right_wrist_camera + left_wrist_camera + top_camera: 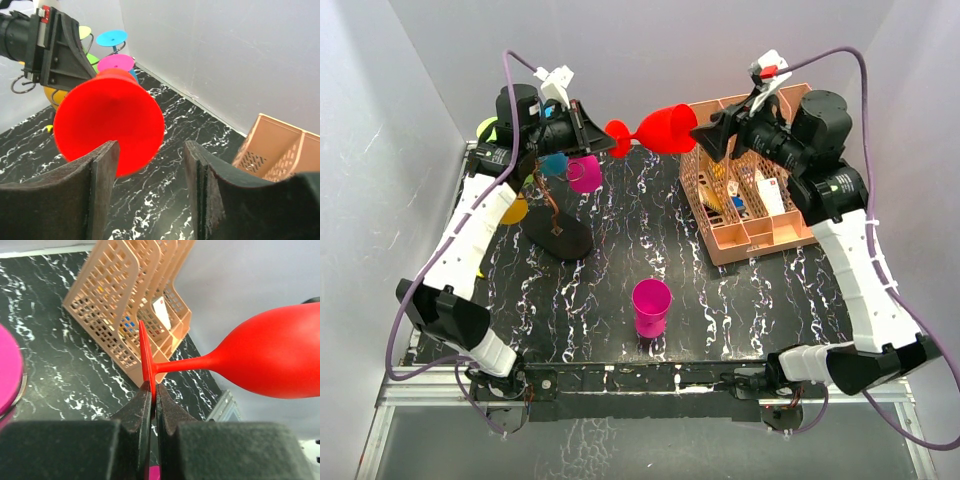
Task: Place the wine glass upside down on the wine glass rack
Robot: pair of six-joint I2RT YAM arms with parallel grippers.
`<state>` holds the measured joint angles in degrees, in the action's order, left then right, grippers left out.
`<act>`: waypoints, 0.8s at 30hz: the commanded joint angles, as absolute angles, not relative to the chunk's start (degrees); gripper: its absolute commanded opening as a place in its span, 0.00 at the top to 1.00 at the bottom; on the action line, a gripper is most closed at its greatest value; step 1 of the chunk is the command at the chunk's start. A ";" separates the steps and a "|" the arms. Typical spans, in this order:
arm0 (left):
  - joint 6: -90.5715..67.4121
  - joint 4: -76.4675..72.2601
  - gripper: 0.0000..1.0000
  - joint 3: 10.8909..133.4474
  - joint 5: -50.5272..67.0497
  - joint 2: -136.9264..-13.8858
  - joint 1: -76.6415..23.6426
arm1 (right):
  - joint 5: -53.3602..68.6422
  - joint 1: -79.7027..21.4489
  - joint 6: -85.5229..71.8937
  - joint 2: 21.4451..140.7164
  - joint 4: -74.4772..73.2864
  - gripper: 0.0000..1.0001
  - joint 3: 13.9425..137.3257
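Observation:
The red wine glass's bowl (670,129) faces the robot's right gripper, so next the left gripper turns the bowl downward first and then brings the stem to the rack's empty hook (552,208).
The red wine glass (665,128) is held sideways in the air above the back of the table. My left gripper (603,137) is shut on the thin edge of its round foot (146,355), and the bowl (275,355) points right. My right gripper (705,135) is open at the bowl's mouth; in the right wrist view the red rim (107,120) fills the space ahead of and left of the open gripper (150,150), without touching it. The wine glass rack (560,238) stands at back left on its black disc base, below my left gripper.
Pink (585,175), blue (555,163), yellow (513,210) and green (487,128) glasses hang around the rack. A pink cup (651,305) stands in the middle near the front. The peach slotted organizer (750,190) sits at back right under my right arm.

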<state>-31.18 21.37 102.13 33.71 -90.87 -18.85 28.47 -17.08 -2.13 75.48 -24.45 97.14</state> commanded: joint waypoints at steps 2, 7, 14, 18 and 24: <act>-24.39 24.70 1.00 107.18 30.35 -86.14 -17.15 | 27.74 -14.60 1.28 71.06 -23.77 0.34 97.16; -11.60 32.40 1.00 113.92 22.86 -86.29 -17.18 | 26.69 -11.78 1.93 69.37 -25.36 0.25 96.70; 4.27 38.47 1.00 117.27 11.03 -84.77 -19.59 | 16.73 -8.75 3.45 68.55 -24.24 0.21 92.74; 12.97 38.78 1.00 115.30 5.77 -82.72 -23.97 | 13.89 -7.97 4.76 69.57 -23.46 0.16 90.52; 26.28 38.56 1.00 110.88 -6.14 -80.85 -32.79 | 11.61 -7.73 8.02 71.78 -21.97 0.10 85.34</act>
<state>14.39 38.26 113.25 3.42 -83.74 -28.60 14.68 -7.97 4.82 70.94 -25.50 87.85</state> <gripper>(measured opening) 0.020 0.886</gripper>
